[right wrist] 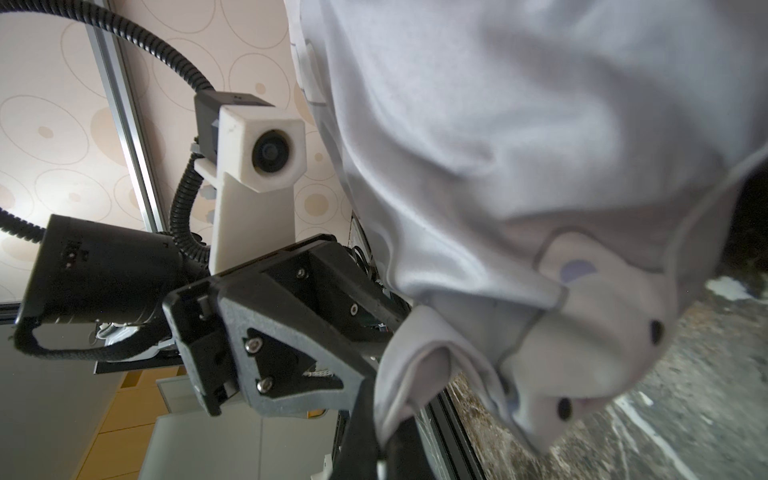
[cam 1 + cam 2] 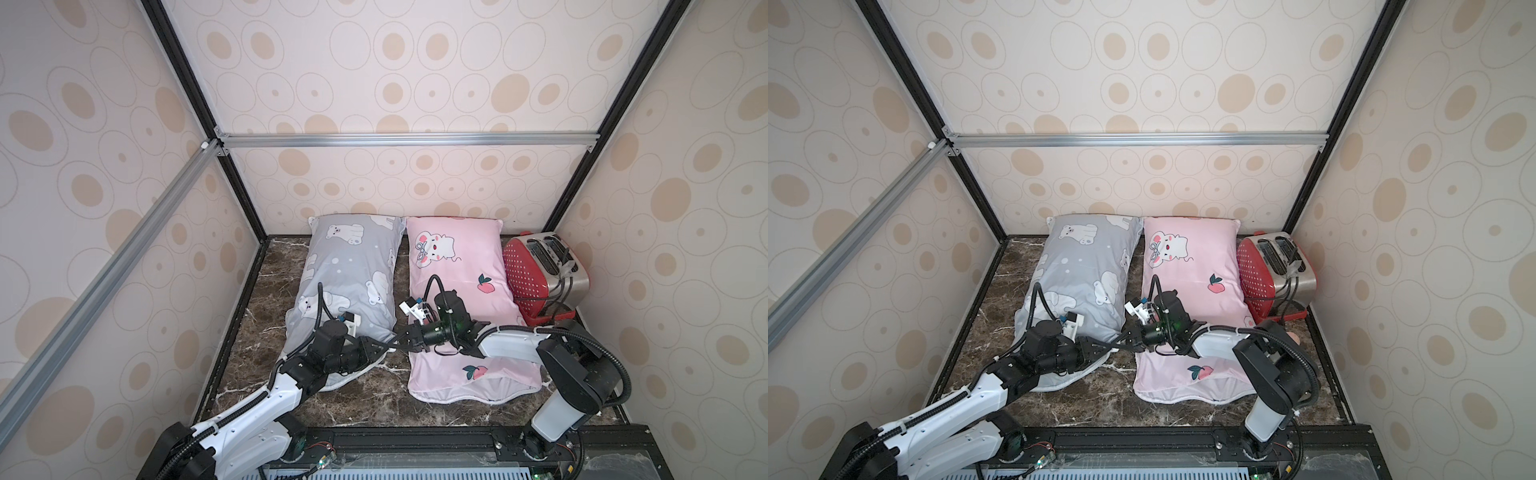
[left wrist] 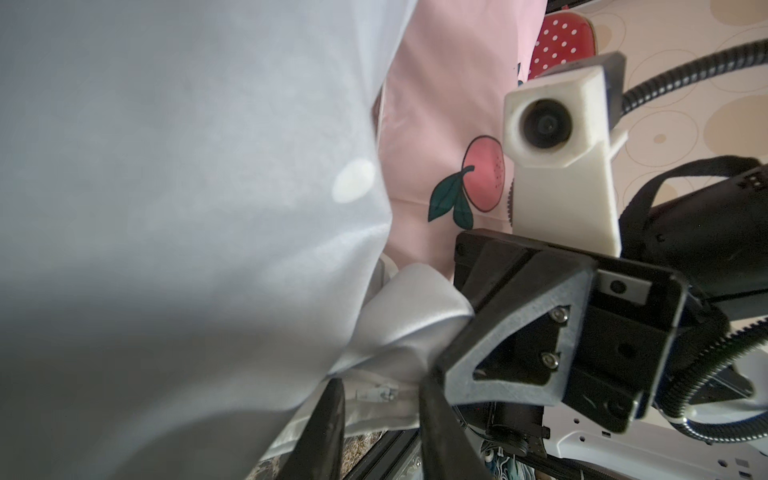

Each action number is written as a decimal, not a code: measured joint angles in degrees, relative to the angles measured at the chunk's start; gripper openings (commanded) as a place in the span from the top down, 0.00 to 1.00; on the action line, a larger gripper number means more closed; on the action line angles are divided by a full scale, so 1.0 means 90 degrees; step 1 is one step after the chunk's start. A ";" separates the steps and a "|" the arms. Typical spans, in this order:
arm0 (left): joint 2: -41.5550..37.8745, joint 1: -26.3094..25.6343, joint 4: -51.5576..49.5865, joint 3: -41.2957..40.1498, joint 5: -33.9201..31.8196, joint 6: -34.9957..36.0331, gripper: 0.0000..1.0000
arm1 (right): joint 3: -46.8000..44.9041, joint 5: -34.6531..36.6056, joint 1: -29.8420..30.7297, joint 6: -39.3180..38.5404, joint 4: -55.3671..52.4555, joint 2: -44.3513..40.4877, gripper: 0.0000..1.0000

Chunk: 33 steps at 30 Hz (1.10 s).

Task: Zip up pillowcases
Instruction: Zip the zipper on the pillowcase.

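The zipper pull [image 3: 385,393] sits too shallow between the left gripper's open fingers, so next the left gripper reaches further in while the right gripper steadies the grey pillowcase's corner [image 3: 416,316].
The grey polar-bear pillowcase [image 2: 345,270] [image 2: 1084,266] lies at the left, the pink peach pillowcase [image 2: 457,266] [image 2: 1187,266] to its right. Both grippers meet at the grey one's near right corner. My right gripper [image 2: 397,344] [image 1: 386,407] is shut on a fold of grey corner fabric [image 1: 419,365]. In the left wrist view, my left gripper [image 2: 384,349] [image 3: 381,380] stands open, with the small metal zipper pull [image 3: 376,392] lying between its fingertips. My right arm reaches across the pink pillowcase, whose near end gapes.
A red polka-dot toaster [image 2: 540,274] stands against the right wall, touching the pink pillowcase. The dark marble tabletop [image 2: 257,307] shows left of the grey pillowcase and in front of both. Patterned walls close in three sides.
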 measured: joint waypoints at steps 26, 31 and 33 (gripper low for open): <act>0.0000 0.0000 0.0330 -0.0078 -0.0100 -0.0177 0.83 | -0.0002 0.0163 -0.0034 -0.0301 -0.0442 0.0087 1.00; 0.0012 0.0000 0.0330 -0.0078 -0.0102 -0.0172 0.80 | -0.0002 0.0168 -0.0036 -0.0301 -0.0440 0.0087 1.00; 0.0029 0.0000 0.0333 -0.0078 -0.0100 -0.0168 0.77 | -0.0005 0.0168 -0.0036 -0.0299 -0.0435 0.0087 1.00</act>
